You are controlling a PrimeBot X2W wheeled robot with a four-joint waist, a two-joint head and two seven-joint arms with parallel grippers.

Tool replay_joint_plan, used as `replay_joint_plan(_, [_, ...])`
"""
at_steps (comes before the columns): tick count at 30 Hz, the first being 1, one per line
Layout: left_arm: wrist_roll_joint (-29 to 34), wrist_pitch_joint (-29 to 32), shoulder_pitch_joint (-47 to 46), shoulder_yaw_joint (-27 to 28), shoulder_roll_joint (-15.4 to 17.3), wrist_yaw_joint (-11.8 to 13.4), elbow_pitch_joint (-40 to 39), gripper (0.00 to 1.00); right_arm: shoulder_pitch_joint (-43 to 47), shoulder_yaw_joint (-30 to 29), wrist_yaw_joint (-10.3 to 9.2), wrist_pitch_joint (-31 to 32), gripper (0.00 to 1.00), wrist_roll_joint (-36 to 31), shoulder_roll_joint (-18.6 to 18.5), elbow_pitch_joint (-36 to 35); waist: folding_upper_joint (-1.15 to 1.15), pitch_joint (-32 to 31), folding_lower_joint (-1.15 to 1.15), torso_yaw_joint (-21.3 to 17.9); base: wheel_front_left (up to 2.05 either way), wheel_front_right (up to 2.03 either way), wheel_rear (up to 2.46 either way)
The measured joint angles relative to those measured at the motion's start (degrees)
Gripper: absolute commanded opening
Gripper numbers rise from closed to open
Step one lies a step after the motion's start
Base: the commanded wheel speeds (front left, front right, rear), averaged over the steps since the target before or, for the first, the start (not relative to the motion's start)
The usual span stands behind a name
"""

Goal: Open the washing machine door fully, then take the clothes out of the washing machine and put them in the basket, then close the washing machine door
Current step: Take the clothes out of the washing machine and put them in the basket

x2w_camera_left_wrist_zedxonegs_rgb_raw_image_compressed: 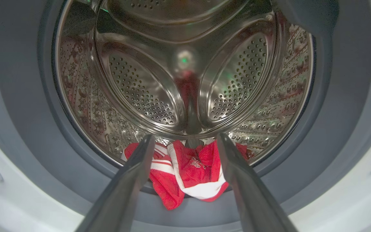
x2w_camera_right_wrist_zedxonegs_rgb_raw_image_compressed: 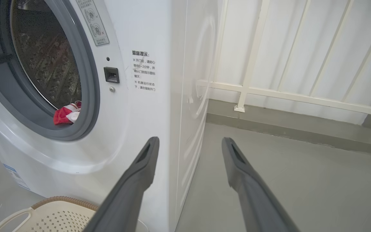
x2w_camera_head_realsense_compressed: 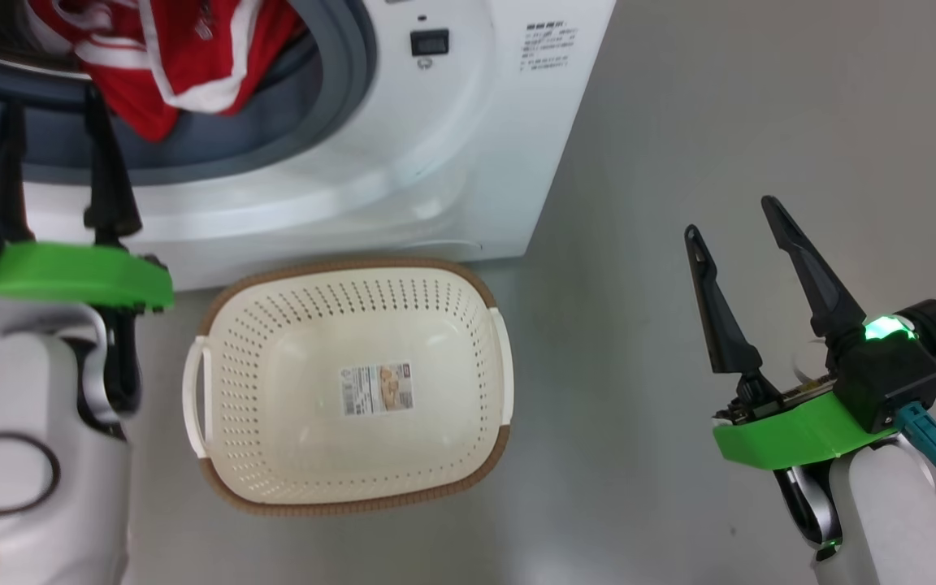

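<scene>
Striped pieces of cloth and plain white trim (x2w_camera_head_realsense_compressed: 206, 96) sit side by side, so I expect part of the clothes (x2w_camera_head_realsense_compressed: 167, 63) to stay at the drum's rim when I pull.
The washing machine (x2w_camera_head_realsense_compressed: 403, 179) stands with its mouth open; its door is out of view. Red clothes (x2w_camera_head_realsense_compressed: 175, 57) with white trim lie at the drum's front lip, spilling onto the grey rubber ring (x2w_camera_left_wrist_zedxonegs_rgb_raw_image_compressed: 18, 96). My left gripper (x2w_camera_head_realsense_compressed: 54, 106) is open just in front of the mouth. In the left wrist view its fingertips (x2w_camera_left_wrist_zedxonegs_rgb_raw_image_compressed: 148, 140) frame the clothes (x2w_camera_left_wrist_zedxonegs_rgb_raw_image_compressed: 188, 170) without touching them. The cream basket (x2w_camera_head_realsense_compressed: 352, 265) sits on the floor before the machine, holding nothing. My right gripper (x2w_camera_head_realsense_compressed: 730, 219) hangs open over the floor to the right of the basket, nothing between its fingers.
Grey floor (x2w_camera_head_realsense_compressed: 679, 122) stretches to the right of the machine. In the right wrist view, my right gripper (x2w_camera_right_wrist_zedxonegs_rgb_raw_image_compressed: 189, 141) points at the machine's front corner (x2w_camera_right_wrist_zedxonegs_rgb_raw_image_compressed: 172, 112), the basket rim (x2w_camera_right_wrist_zedxonegs_rgb_raw_image_compressed: 60, 199) shows low left, and a white railing (x2w_camera_right_wrist_zedxonegs_rgb_raw_image_compressed: 253, 64) lines the wall behind.
</scene>
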Motion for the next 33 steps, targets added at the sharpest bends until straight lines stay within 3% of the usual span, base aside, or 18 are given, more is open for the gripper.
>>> replay_joint_plan(17, [1.34, 5.66, -21.56, -2.27, 4.68, -2.48, 25.50, 1.00, -2.51, 1.26, 0.00, 0.00, 1.00, 0.03, -0.10, 0.64, 0.00, 6.22, 0.00, -2.38, 0.00, 0.00, 0.00])
replay_joint_plan(33, [2.34, 13.52, -31.81, -3.75, 8.28, -1.05, 41.12, 1.00, -5.48, 1.55, 0.01, 0.00, 1.00, 2.33, -0.10, 1.70, 0.00, 9.85, 0.00, -5.81, 0.00, 0.00, 0.00])
